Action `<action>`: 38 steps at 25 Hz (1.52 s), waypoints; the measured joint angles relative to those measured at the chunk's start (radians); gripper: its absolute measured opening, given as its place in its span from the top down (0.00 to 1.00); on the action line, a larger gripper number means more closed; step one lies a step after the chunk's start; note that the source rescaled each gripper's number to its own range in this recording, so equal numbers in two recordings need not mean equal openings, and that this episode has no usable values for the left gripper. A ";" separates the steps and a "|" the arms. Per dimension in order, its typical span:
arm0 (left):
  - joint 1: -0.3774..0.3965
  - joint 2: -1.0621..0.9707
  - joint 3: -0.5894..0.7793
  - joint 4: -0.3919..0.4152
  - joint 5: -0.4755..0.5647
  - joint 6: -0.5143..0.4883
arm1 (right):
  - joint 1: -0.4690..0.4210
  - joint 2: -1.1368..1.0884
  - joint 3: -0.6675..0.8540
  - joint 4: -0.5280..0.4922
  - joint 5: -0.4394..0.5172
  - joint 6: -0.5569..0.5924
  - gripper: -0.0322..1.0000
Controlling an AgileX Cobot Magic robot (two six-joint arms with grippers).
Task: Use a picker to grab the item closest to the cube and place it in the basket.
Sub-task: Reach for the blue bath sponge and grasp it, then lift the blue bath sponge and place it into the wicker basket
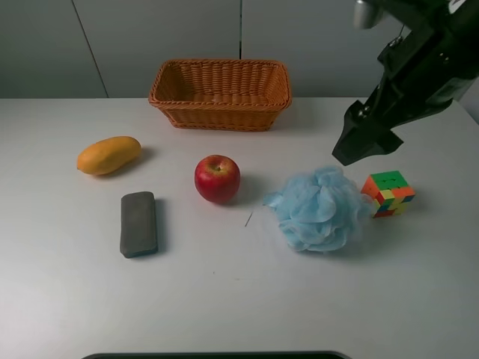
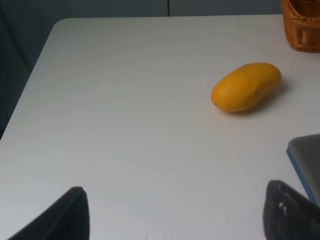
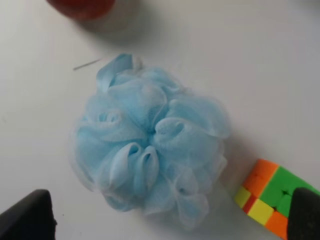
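Loose, sheer ruffles are gathered around the middle of the pouf. The light blue bath pouf will therefore squash and bunch up when I pick it up and carry it.
A multicoloured cube sits on the white table at the right. A light blue bath pouf lies right beside it on its left, the closest item. A wicker basket stands at the back centre, empty. My right gripper hovers above and behind the pouf and cube, open and empty. In the right wrist view the pouf fills the middle between the spread fingertips, with the cube at one side. My left gripper is open and empty over bare table; it is out of the exterior view.
A red apple sits mid-table, left of the pouf. A yellow mango lies at the left and shows in the left wrist view. A grey block lies in front of the mango.
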 joint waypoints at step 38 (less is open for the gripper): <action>0.000 0.000 0.000 0.000 0.000 0.000 | 0.086 0.537 -0.016 0.014 -0.235 -0.007 0.73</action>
